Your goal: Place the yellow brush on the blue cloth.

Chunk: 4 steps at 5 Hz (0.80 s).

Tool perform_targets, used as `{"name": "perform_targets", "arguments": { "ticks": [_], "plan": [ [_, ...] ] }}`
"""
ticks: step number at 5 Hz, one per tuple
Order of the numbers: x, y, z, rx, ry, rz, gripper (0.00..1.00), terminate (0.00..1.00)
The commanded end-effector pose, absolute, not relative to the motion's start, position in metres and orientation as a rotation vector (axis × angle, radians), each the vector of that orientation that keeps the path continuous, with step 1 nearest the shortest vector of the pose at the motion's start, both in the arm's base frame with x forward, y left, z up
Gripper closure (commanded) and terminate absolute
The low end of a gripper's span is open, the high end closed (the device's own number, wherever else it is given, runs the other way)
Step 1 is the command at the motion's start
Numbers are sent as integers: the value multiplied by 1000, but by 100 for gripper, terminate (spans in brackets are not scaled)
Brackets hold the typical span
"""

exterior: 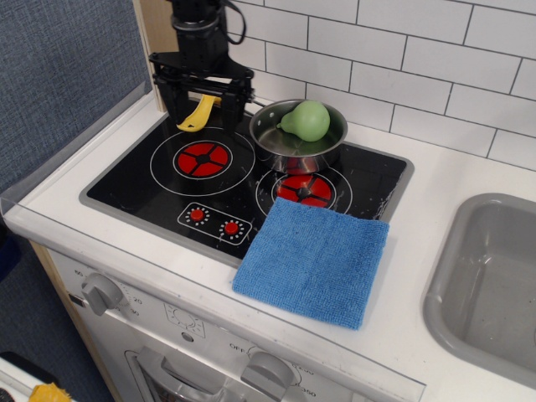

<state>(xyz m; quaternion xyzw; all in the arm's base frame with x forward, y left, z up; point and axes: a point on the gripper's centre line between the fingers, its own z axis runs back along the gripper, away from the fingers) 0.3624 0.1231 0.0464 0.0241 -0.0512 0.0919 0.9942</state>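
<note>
My gripper will let the yellow brush [199, 113] tip handle-down onto the blue cloth when I release it, since its handle end [192, 126] pokes toward the front between my fingers.
The yellow brush [198, 115] lies at the back left corner of the black stove top [134, 180], handle end toward the front; its bristles are hidden behind the arm. My gripper [202, 104] hangs right above it with its two fingers open, one on each side of the handle. The blue cloth [316, 258] lies flat at the front right, partly on the stove and partly on the white counter, well away from the gripper.
A steel pot [297, 136] holding a green pear-shaped object [306, 121] sits on the back right burner. A grey sink [494, 280] is at the right. A wooden post [155, 38] and tiled wall stand behind the stove.
</note>
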Motion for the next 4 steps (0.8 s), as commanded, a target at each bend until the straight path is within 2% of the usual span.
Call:
{"name": "perform_targets", "arguments": {
  "ticks": [1, 4],
  "plan": [
    [378, 149, 44, 66, -106, 234, 0, 0],
    [393, 167, 32, 79, -57, 227, 0, 0]
  ]
}}
